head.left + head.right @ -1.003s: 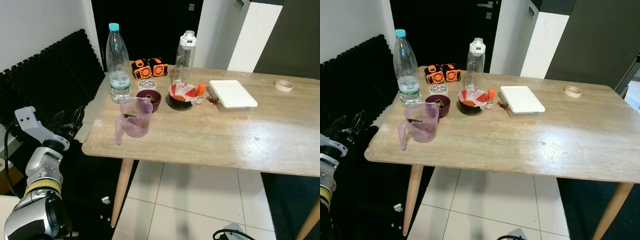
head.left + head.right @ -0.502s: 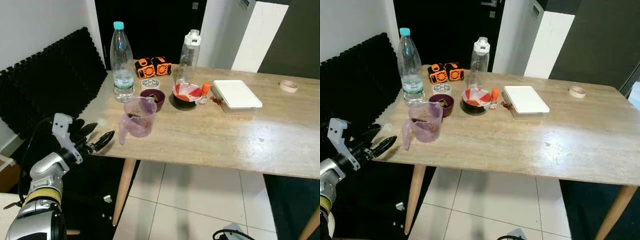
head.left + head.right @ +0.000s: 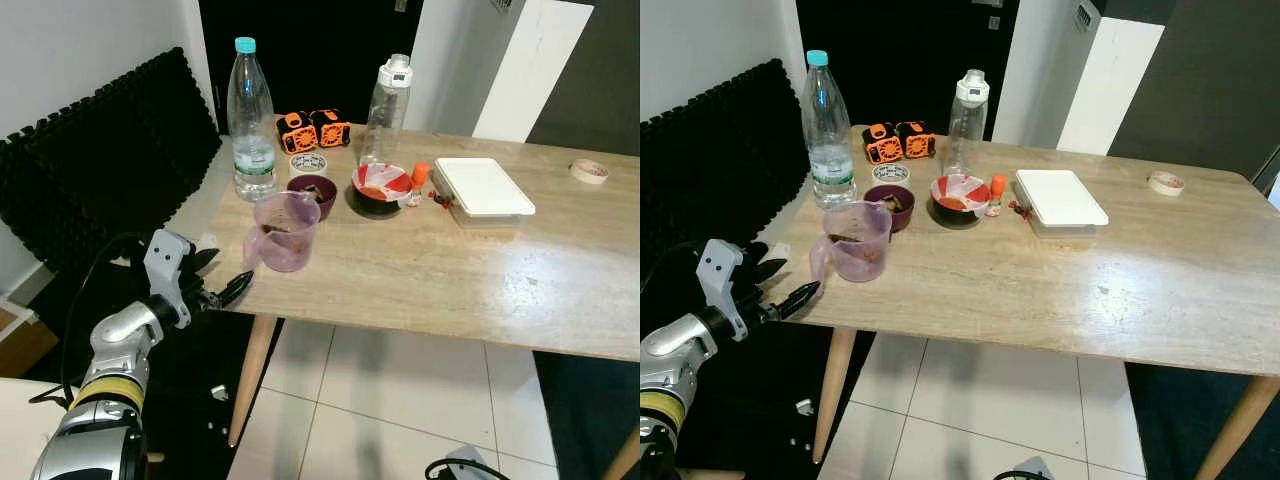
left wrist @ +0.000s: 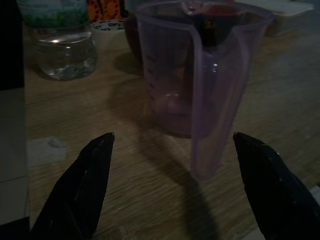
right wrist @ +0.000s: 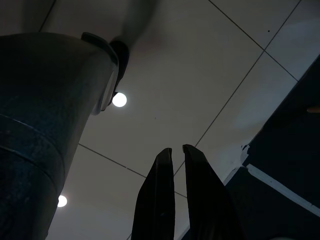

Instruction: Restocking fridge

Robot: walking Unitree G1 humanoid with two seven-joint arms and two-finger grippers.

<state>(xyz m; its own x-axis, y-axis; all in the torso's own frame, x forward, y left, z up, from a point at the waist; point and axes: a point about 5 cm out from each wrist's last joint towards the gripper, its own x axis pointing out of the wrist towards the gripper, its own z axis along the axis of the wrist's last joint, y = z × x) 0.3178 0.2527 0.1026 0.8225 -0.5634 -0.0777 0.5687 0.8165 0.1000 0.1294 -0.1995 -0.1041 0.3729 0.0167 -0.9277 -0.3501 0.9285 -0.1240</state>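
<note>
My gripper will bring something along inside the purple jug when it lifts the jug, because a dark tip shows inside near the jug's handle.
A purple translucent measuring jug stands near the front left corner of the wooden table, handle toward me. My left gripper is open just off that corner at table-top height, pointing at the jug. In the left wrist view the jug stands between and beyond the two spread fingertips, untouched. Behind it are a tall water bottle, a maroon bowl, a red-lined black bowl, a clear white-capped bottle and a white lidded container. My right gripper hangs shut over floor tiles.
Black foam panels lean on the wall to the left of the table. A tape roll and two orange gadgets sit at the back, with a small orange-capped bottle by the bowl. Another tape roll lies far right.
My left arm has swung slightly down from my left side toward the table's front left corner, its fingers now aimed at the jug. The camera has shifted slightly.
</note>
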